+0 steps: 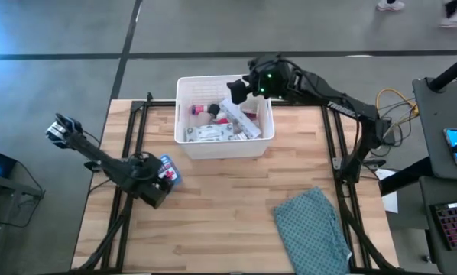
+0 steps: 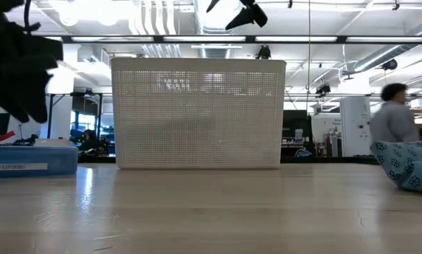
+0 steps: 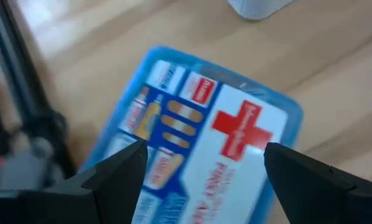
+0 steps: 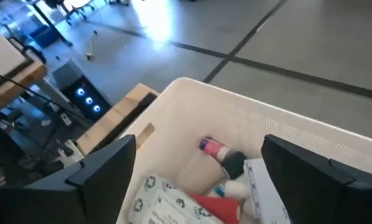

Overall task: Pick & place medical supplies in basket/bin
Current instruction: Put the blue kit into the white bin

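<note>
The first-aid box [image 1: 170, 169] is wider than my left gripper can open. Next, my left gripper slides the box toward the table's middle [image 1: 211, 202] so that my right gripper can take it.
A blue first-aid box [image 3: 204, 124] with a red cross lies flat on the wooden table, left of centre [image 1: 172, 173]. My left gripper [image 3: 204, 174] hangs open over it, pointing steeply down, one finger above each long side; I see no touch. The white lattice basket [image 1: 225, 143] stands at the far middle and holds white packets [image 4: 167, 205], a pink-capped tube [image 4: 214, 148] and other supplies. My right gripper [image 4: 201, 180] is open and empty above the basket's far right corner [image 1: 240, 88].
A teal patterned cloth [image 1: 312, 229] lies bunched at the table's near right. Black frame rails [image 1: 133, 145] run along the left and right sides of the table. A person [image 2: 391, 116] moves in the room behind. Bare wood lies between the basket and the near edge.
</note>
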